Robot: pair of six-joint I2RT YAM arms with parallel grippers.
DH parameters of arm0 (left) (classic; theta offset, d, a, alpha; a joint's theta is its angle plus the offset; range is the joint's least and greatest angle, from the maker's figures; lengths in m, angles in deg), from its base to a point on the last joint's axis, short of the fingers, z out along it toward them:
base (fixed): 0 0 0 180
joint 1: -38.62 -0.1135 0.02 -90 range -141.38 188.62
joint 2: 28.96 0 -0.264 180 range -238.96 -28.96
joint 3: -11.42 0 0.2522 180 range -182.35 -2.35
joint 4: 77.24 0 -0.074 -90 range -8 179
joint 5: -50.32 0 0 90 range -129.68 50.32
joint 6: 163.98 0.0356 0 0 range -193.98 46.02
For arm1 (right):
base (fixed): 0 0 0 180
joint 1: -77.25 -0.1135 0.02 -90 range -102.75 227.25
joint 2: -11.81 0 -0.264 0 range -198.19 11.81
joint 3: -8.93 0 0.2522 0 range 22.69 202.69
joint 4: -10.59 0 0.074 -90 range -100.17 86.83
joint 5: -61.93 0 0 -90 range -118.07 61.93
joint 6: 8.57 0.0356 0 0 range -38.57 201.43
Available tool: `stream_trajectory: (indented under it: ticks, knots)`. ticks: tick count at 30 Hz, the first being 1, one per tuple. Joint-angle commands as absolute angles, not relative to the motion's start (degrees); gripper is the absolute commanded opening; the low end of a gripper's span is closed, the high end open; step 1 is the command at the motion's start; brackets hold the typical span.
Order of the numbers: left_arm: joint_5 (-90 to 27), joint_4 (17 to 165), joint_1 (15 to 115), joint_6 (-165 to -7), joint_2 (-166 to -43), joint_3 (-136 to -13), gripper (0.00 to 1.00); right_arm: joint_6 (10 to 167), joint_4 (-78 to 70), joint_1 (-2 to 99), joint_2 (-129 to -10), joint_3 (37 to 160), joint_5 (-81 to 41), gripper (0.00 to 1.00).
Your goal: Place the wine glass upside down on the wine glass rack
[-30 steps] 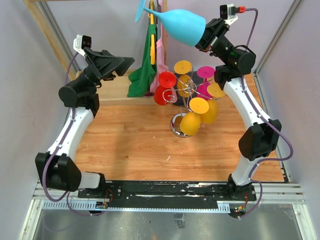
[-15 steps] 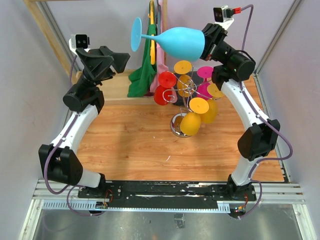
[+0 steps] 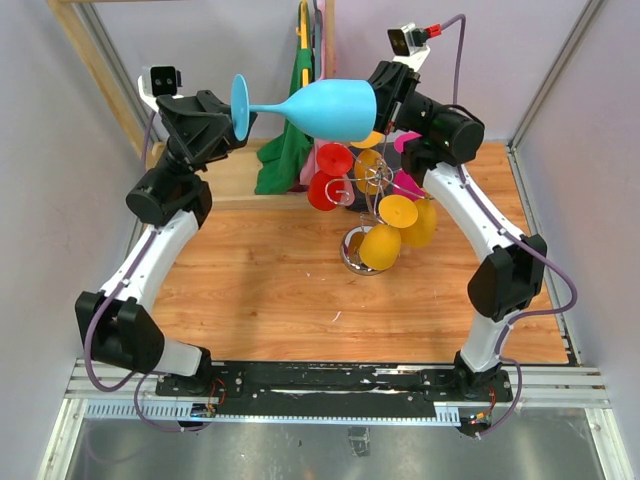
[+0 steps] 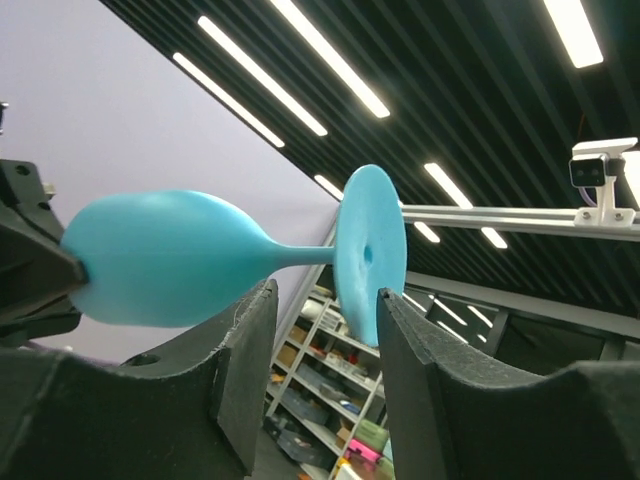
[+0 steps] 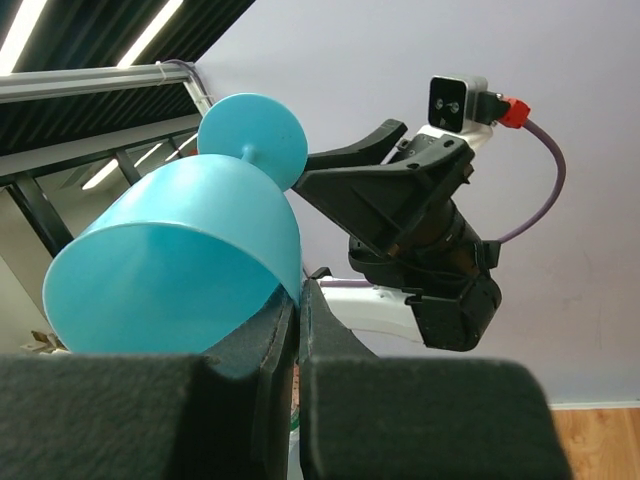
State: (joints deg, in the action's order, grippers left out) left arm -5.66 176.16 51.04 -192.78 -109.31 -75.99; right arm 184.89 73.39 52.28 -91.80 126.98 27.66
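I should take the foot [image 3: 240, 107] with my left gripper and open my right gripper, which is closed on the bowl's rim [image 3: 371, 109], before I turn the bowl down.
The light blue wine glass [image 3: 335, 108] is held level in the air, its foot [image 3: 241, 107] pointing left. My right gripper [image 3: 385, 92] is shut on the bowl's rim, which shows in the right wrist view [image 5: 190, 270] with the gripper [image 5: 298, 292] pinching the wall. My left gripper [image 3: 228, 122] is open at the foot. In the left wrist view the foot's [image 4: 370, 250] lower edge dips between the spread fingertips of that gripper [image 4: 325, 297]. The chrome wine glass rack [image 3: 372, 185] stands below, right of centre on the table.
Red [image 3: 325, 180], orange [image 3: 382, 245], yellow and magenta glasses hang upside down on the rack's arms. Green and pink cloths [image 3: 288, 150] hang at the back. A wooden ledge [image 3: 230, 175] runs along the back left. Metal frame posts stand at the corners.
My right arm has swung the glass left and tipped it level. My left gripper has risen and closed in on the foot, which now sits at its open fingers.
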Motion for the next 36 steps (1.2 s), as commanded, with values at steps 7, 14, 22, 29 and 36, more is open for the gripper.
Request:
stream_trajectory:
  ticks: [7, 14, 22, 29, 36]
  knots:
    - [-6.5, 183.5, 52.1, -204.9, -106.1, -79.0, 0.27, 183.3, 74.6, 50.7, -92.6, 126.7, 28.0, 0.01]
    - [-6.1, 182.7, 52.1, -204.3, -105.9, -79.6, 0.00, 182.9, 74.2, 50.7, -92.5, 125.9, 27.9, 0.01]
    - [-5.4, 180.6, 52.1, -202.5, -106.2, -84.0, 0.00, 182.8, 74.2, 51.5, -91.8, 126.6, 28.7, 0.13]
    - [-5.2, 179.1, 52.0, -201.3, -106.2, -87.1, 0.00, 183.5, 73.9, 53.1, -91.5, 127.2, 29.2, 0.29]
    - [-4.5, 176.2, 50.8, -199.6, -105.3, -89.0, 0.00, 183.9, 73.3, 55.5, -90.4, 126.2, 29.4, 0.43]
